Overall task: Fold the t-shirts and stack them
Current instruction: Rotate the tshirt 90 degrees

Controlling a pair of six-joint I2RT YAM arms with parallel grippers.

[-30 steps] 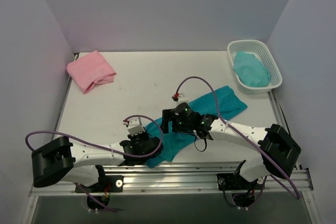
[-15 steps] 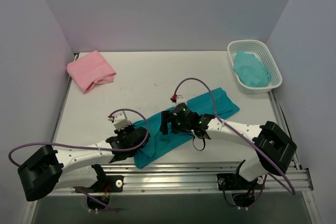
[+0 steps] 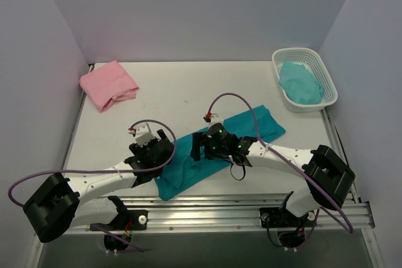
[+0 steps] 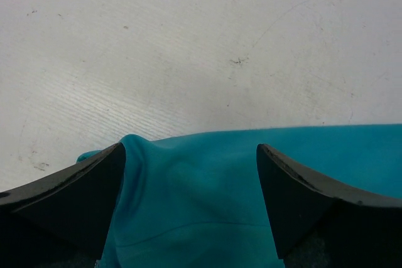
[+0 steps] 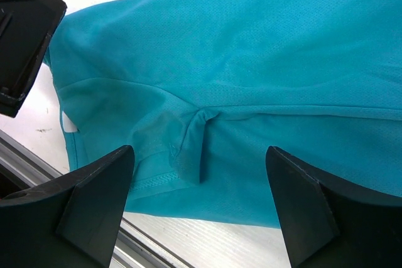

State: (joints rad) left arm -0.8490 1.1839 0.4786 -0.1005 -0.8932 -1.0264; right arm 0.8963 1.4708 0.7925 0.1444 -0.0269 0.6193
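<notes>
I should fold the slanting teal t-shirt only after my left gripper carries its collar end from beside the aluminium bar to the table's far side.
A teal t-shirt lies as a long folded strip slanting from the table's front centre up to the right. My left gripper stands open over the strip's left end, and the teal t-shirt bulges loose between its fingers. My right gripper hovers open above the strip's middle, where the teal t-shirt shows a seam and a small pucker between the jaws. Neither gripper holds anything. A folded pink t-shirt lies at the far left corner.
A white basket at the far right holds a lighter turquoise cloth. The aluminium rail runs along the table's near edge, just beside the strip's lower end. Purple cables loop above both arms.
My left gripper went from shut on the teal shirt's left end to open, after dragging that end leftwards. The right gripper has stayed open over the middle, barely moving.
</notes>
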